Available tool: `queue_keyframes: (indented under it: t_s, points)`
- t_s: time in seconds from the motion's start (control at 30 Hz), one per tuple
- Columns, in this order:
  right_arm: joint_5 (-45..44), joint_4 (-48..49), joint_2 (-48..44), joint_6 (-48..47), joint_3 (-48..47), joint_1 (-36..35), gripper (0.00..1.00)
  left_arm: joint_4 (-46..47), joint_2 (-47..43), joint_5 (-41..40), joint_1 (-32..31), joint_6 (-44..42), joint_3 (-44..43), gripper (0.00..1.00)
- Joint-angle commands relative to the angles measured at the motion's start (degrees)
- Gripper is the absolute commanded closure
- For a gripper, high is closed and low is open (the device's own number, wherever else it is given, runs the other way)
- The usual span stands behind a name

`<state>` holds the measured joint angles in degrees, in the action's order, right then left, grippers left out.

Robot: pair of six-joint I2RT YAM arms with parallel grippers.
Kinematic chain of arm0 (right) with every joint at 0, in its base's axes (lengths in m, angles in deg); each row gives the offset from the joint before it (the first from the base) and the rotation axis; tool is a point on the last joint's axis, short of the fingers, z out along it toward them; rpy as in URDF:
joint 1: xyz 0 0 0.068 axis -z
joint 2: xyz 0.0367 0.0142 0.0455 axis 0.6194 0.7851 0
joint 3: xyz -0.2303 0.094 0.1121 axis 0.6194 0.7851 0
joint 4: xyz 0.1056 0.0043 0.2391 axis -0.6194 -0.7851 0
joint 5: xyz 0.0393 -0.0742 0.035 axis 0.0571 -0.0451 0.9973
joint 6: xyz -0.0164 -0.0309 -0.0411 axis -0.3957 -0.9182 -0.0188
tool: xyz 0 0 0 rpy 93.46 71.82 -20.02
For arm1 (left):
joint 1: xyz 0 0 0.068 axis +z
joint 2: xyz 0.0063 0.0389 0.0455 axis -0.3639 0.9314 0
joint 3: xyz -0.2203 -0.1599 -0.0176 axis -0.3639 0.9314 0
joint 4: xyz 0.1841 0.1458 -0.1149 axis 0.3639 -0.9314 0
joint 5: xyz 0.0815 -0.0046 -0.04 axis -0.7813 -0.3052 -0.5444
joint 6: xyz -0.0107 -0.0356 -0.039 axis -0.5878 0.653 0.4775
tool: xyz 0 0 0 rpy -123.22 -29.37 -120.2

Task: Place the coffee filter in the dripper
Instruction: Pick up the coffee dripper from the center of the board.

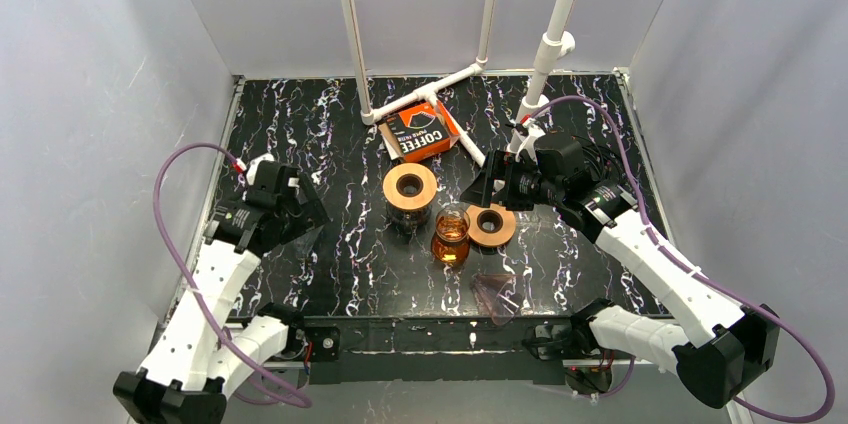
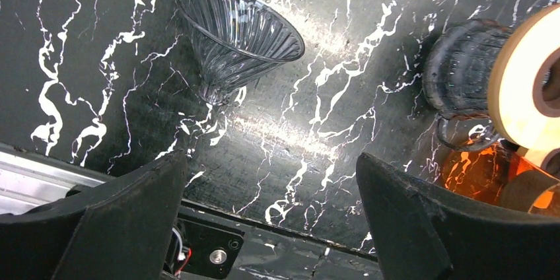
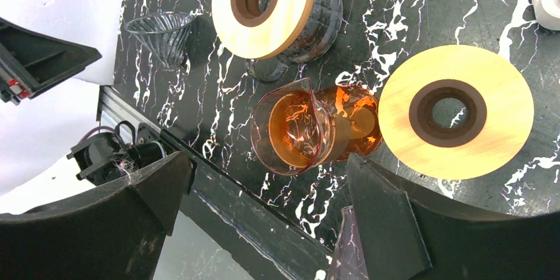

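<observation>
The clear cone point(image 2: 231, 39) lies free of the dark ribbed glass jug, so my left gripper should keep going down, open, and then close on the cone's near rim point(image 2: 252, 57).
The orange coffee filter box point(image 1: 418, 132) lies at the back centre; no loose filter shows. A dark ribbed glass jug with a wooden collar point(image 1: 410, 187) point(image 3: 264, 6) point(image 2: 522, 88) stands mid-table. A clear ribbed glass cone dripper point(image 2: 238, 35) point(image 3: 162, 35) lies on its side near the left front. A pinkish cone point(image 1: 497, 294) point(image 3: 349, 253) lies near the front edge. My left gripper point(image 1: 305, 214) point(image 2: 271, 168) is open and empty, short of the clear cone. My right gripper point(image 1: 485, 184) point(image 3: 267, 168) is open and empty, above the amber carafe.
An amber glass carafe point(image 1: 451, 234) point(image 3: 310, 131) stands between the collared jug and a loose wooden ring point(image 1: 491, 225) point(image 3: 455, 111). A white pipe frame point(image 1: 430, 94) stands at the back. The table's front edge point(image 2: 284, 230) is close below both grippers.
</observation>
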<state>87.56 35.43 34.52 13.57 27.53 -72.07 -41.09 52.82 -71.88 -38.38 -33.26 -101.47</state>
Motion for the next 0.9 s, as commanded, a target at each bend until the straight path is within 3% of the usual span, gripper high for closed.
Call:
queue_keyframes:
  t_s: [0.0, 0.87]
  points:
    - [-0.1, 2.3, -0.5, -0.8, 0.2, 0.2, 0.02, -1.6, 3.7, -0.2, 0.2, 2.7, -0.4, 0.02]
    - [-0.4, 2.4, -1.8, 0.6, 2.3, 0.1, 0.02, -1.3, 21.6, 2.4, 6.7, 9.0, -5.2, 0.06]
